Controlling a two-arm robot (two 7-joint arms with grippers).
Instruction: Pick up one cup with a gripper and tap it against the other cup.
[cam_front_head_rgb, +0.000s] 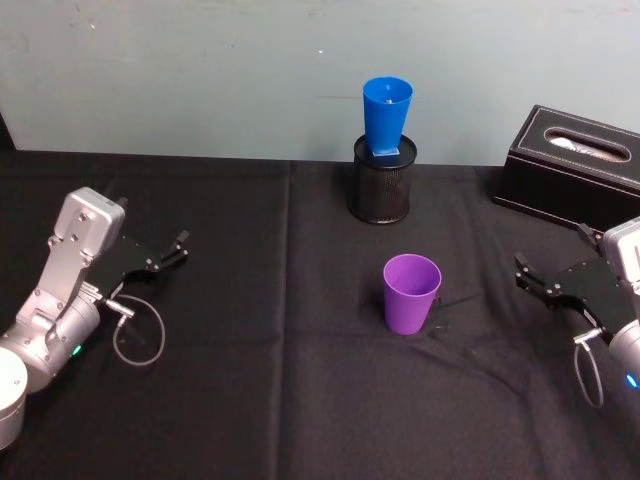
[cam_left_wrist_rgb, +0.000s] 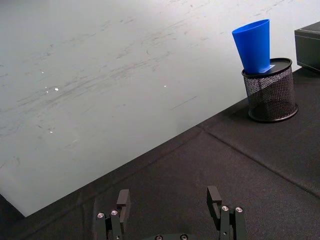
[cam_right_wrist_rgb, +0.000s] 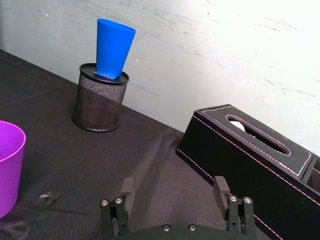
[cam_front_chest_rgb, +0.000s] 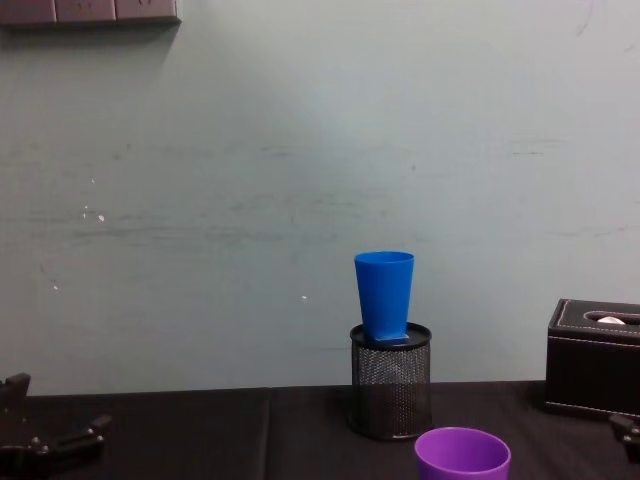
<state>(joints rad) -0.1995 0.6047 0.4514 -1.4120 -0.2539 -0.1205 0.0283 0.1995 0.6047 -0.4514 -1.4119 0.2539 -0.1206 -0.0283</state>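
My gripper is going to tap the purple cup against the blue cup. The blue cup should stay upright, because a flat patch sticks out under its base.
The purple cup stands upright on the black tablecloth near the middle, also seen in the right wrist view and the chest view. Behind it the blue cup sits rim up on the flat top of a black mesh cylinder, leaning slightly. My left gripper rests open at the far left, well away from both cups, and nothing lies between its fingers. My right gripper is open at the right edge, a hand's width to the right of the purple cup, and holds nothing.
A black tissue box stands at the back right, close behind the right gripper. The black cloth covers the table up to a pale wall. A loose cable loop hangs by the left wrist.
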